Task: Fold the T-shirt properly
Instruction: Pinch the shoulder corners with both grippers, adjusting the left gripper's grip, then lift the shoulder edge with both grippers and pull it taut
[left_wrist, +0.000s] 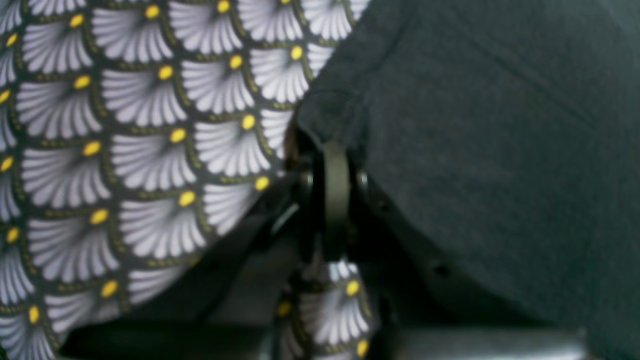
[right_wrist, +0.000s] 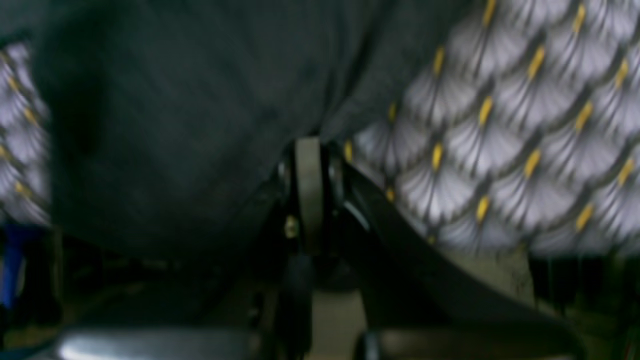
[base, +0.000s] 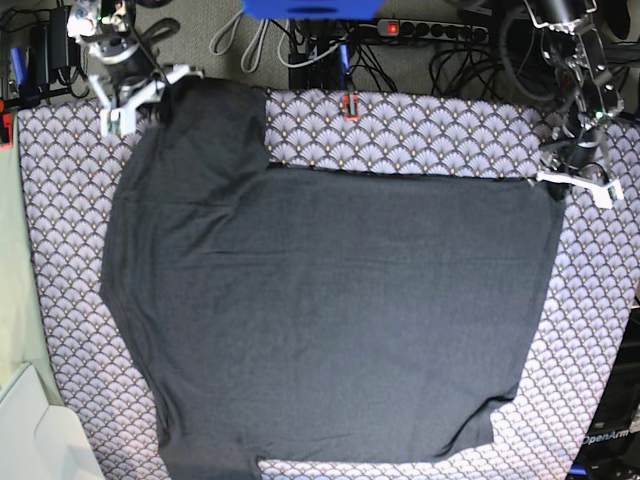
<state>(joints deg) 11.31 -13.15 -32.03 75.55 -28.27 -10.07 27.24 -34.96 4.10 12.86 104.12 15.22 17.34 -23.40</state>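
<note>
The T-shirt's near edge (base: 247, 108) is bulging next to my right gripper, so I should pull that T-shirt corner (base: 172, 97) away from my left gripper to make the T-shirt's near edge straight before I fold.
The dark grey T-shirt (base: 330, 310) lies spread flat over most of the patterned cloth. Its near right part is pulled up toward my right gripper (base: 150, 98), at the near right corner. In the right wrist view the right gripper (right_wrist: 309, 145) is shut, with the T-shirt (right_wrist: 175, 125) fabric pinched at its tips. My left gripper (base: 558, 184) sits at the shirt's near left corner. In the left wrist view the left gripper (left_wrist: 334, 150) is shut on the edge of the T-shirt (left_wrist: 475, 150).
A purple-white scallop-patterned cloth (base: 420, 130) covers the table under the shirt. Cables and a power strip (base: 430, 30) run past the table's near edge, beside a blue object (base: 310, 8). A white box (base: 30, 430) sits at the far right.
</note>
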